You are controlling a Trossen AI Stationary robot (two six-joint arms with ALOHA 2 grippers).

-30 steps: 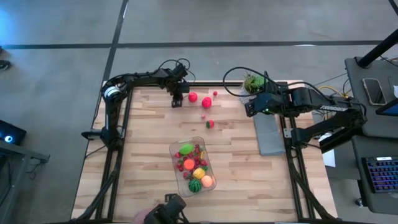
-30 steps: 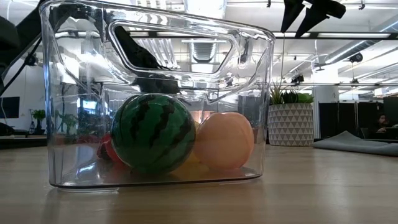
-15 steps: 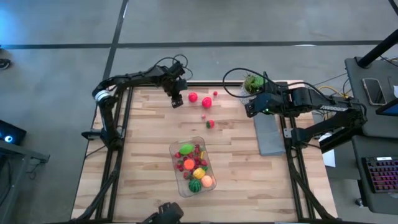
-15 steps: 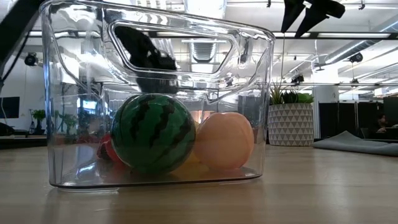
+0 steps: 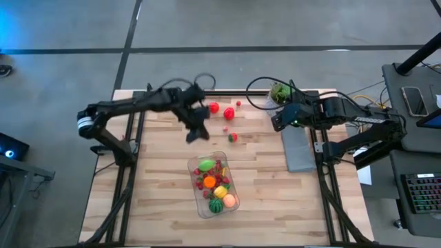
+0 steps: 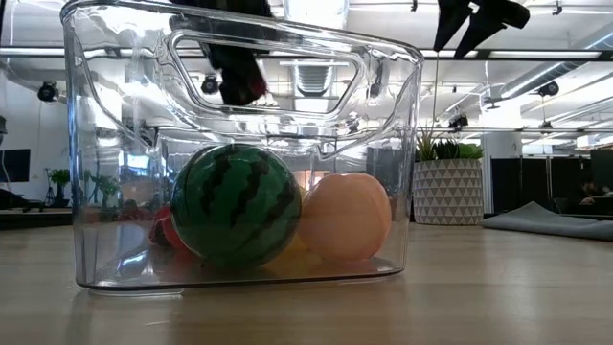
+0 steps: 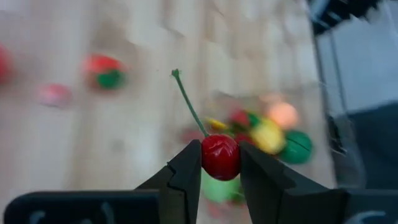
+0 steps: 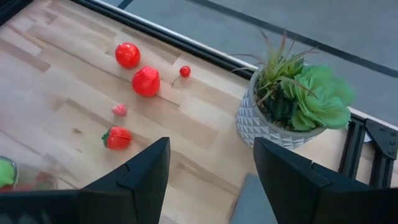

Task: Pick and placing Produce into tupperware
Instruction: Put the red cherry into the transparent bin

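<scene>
I should keep my left gripper carrying the cherry (image 7: 221, 157), hanging free of the wood with a clear path to the open tupperware (image 5: 209, 173), until above its fruit, then release.
The clear tupperware (image 5: 215, 184) stands near the table's front middle, with several toy Produce pieces in it; a striped green watermelon (image 6: 235, 204) and a pale orange fruit (image 6: 345, 216) show through its wall. Several red pieces (image 5: 229, 114) lie loose on the wood toward the far edge, among them a strawberry with a green cap (image 8: 118, 137). My left gripper (image 5: 195, 131) hangs above the table between those pieces and the tupperware, shut on a small red cherry (image 7: 220, 157). My right gripper (image 8: 211, 180) waits open at the far right, above the table. My left gripper pinches the cherry's round red body (image 7: 220, 157) between its two fingertips (image 7: 186, 171). The fingers slant down toward the table. The cherry is lifted clear of the table, and its thin green stem (image 7: 186, 102) sticks out free beyond the fingers.
A green plant in a white patterned pot (image 5: 279, 91) stands at the far right corner. A flat grey cloth (image 5: 298, 148) lies along the right edge below my right gripper. Bare wood lies on the left of the table and around the tupperware.
My left gripper has risen from the far edge beside the loose red pieces and swung toward the near edge, toward the tupperware, carrying the cherry clear of the table. Most of this move came in the last half second. It has stayed shut.
</scene>
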